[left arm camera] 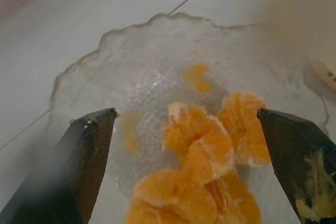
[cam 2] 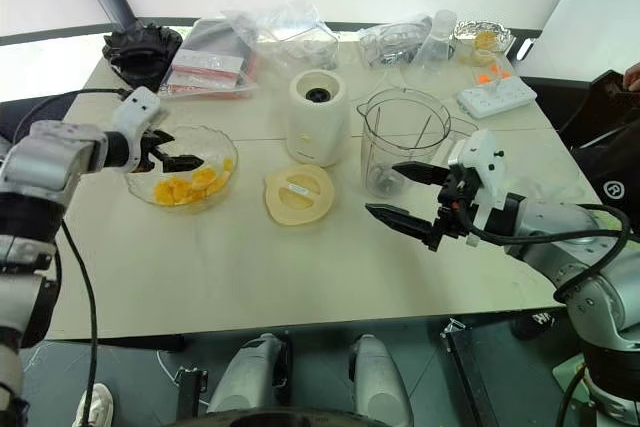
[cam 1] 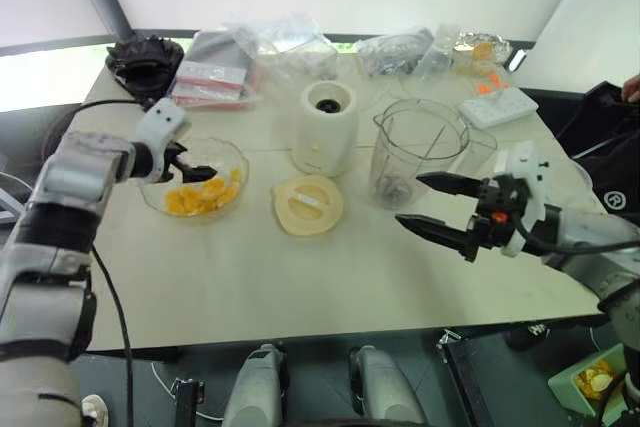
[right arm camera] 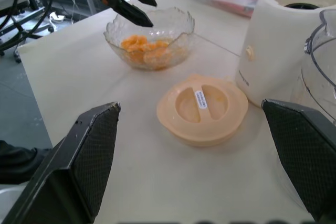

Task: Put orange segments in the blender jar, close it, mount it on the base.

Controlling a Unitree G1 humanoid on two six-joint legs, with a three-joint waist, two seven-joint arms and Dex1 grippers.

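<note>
A pale edge parts the middle orange segment from its neighbours, so I expect the segment to come free whole and leave them behind when I lift.
Several orange segments lie in a shallow clear scalloped bowl at the table's left. My left gripper hangs open just above the bowl's rim and points down at the segments, apart from them. Bits of pulp stick to one finger. The empty clear blender jar stands upright right of centre, its blade at the bottom. The cream-white base stands beside it to the left. My right gripper hovers open and empty in front of the jar, pointing left.
A round cream lid lies flat in front of the base. Plastic bags, a black object and a white power strip line the far edge. The table's near half is bare.
</note>
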